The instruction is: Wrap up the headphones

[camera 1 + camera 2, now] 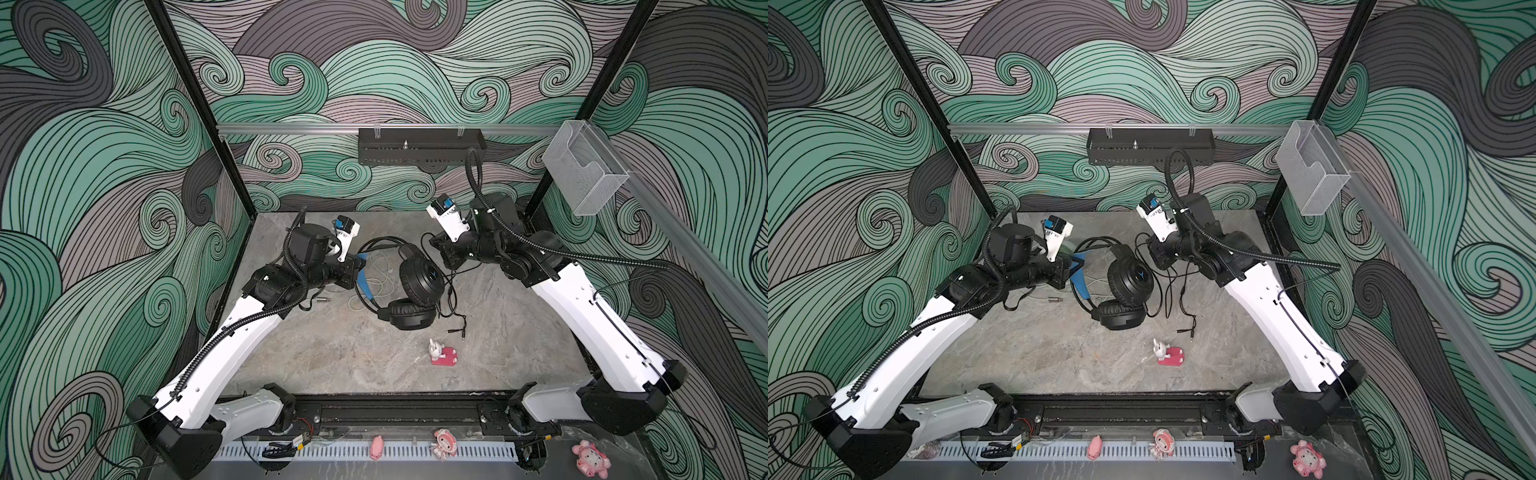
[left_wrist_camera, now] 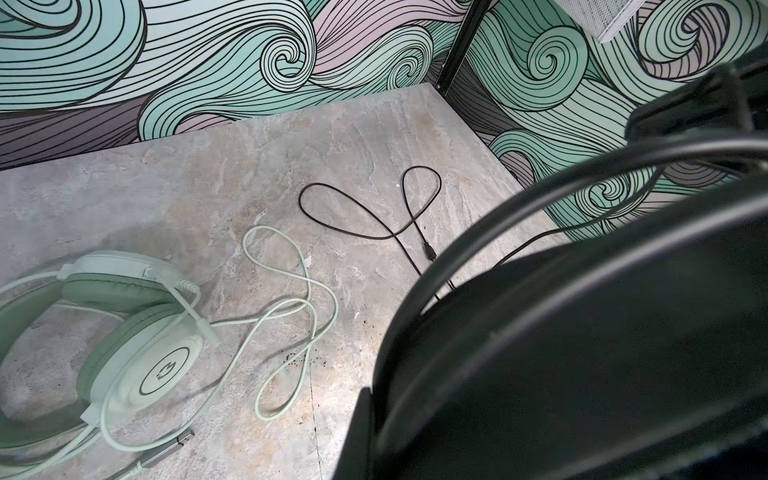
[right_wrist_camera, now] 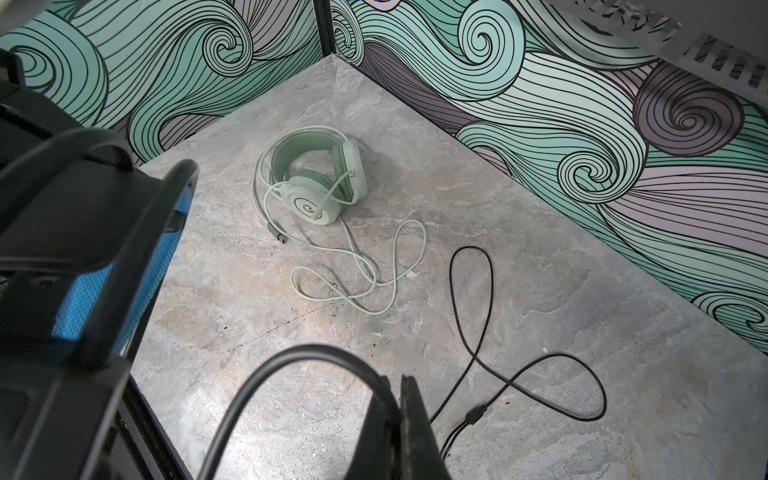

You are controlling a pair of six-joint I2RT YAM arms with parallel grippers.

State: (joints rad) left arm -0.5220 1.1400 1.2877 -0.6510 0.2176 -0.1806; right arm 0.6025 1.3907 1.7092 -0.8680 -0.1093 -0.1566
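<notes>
Next, I carry the black cable (image 1: 1140, 238) across the ear cups (image 1: 1130, 281) with my right gripper before reaching underneath, because my right gripper is holding it beyond the black headphones' ear cups.
The black headphones (image 1: 419, 282) with a blue inner headband (image 1: 366, 286) are held tilted in the air above mid-table in both top views. My left gripper (image 1: 358, 270) is shut on that headband, and the headset fills the lower right of the left wrist view (image 2: 582, 353). My right gripper (image 3: 400, 384) is shut on the black cable (image 3: 291, 357), which arches up from its jaws. The rest of the cable (image 1: 453, 303) trails loose over the table to its plugs (image 1: 455, 331). The mint-green headphones (image 3: 316, 183) lie flat with their whitish cable (image 3: 374, 266) loosely looped beside them. In the top views they are mostly hidden under my left arm.
A pink toy with a small rabbit (image 1: 442, 353) sits on the table in front of the headphones. A black tray (image 1: 419, 145) hangs on the back rail and a clear box (image 1: 582, 166) on the right rail. Walls enclose the back and both sides.
</notes>
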